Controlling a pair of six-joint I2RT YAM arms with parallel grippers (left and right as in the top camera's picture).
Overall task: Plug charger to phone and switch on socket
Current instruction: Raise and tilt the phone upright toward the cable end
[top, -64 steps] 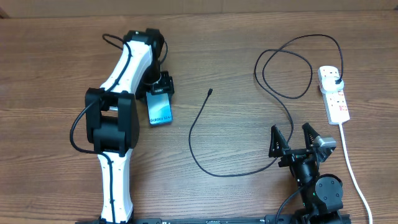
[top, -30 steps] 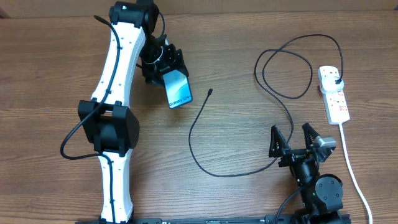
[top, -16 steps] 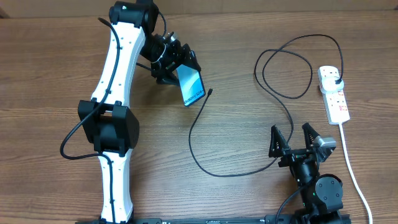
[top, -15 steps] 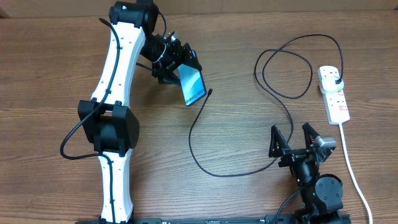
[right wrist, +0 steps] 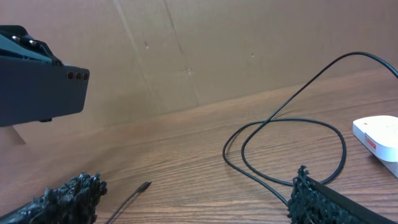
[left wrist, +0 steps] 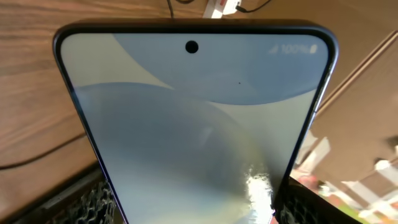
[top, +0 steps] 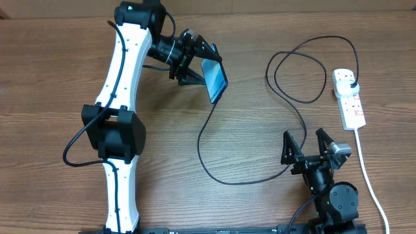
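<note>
My left gripper has the phone's lower end hanging (top: pixel 214 78) over the charger's loose end (top: pixel 218 99), so it should pull the phone clear first, then turn the phone's screen up toward my right gripper.
My left gripper (top: pixel 203 65) is shut on the phone (top: pixel 215 80) and holds it above the table, tilted on edge, over the charger's free end. In the left wrist view the lit blue-white screen (left wrist: pixel 193 118) fills the frame between my fingers (left wrist: pixel 93 204). The charger's black cable (top: pixel 208 156) loops across the table to its plug head (top: pixel 351 85) in the white socket (top: pixel 349 99). The right wrist view shows the connector tip (right wrist: pixel 144 185) lying on the wood, with the phone's dark back (right wrist: pixel 37 93) at upper left. My right gripper (top: pixel 305 144) is open and empty at the front right.
The socket's thick white cord (top: pixel 368 175) runs down the right side to the table's front edge. The cable's big loop (top: pixel 296 71) lies left of the socket. A brown cardboard wall (right wrist: pixel 205 50) stands behind the table.
My left arm has lifted the phone off the table and carried it right, turning it on edge over the cable's free end. The right arm has not moved.
</note>
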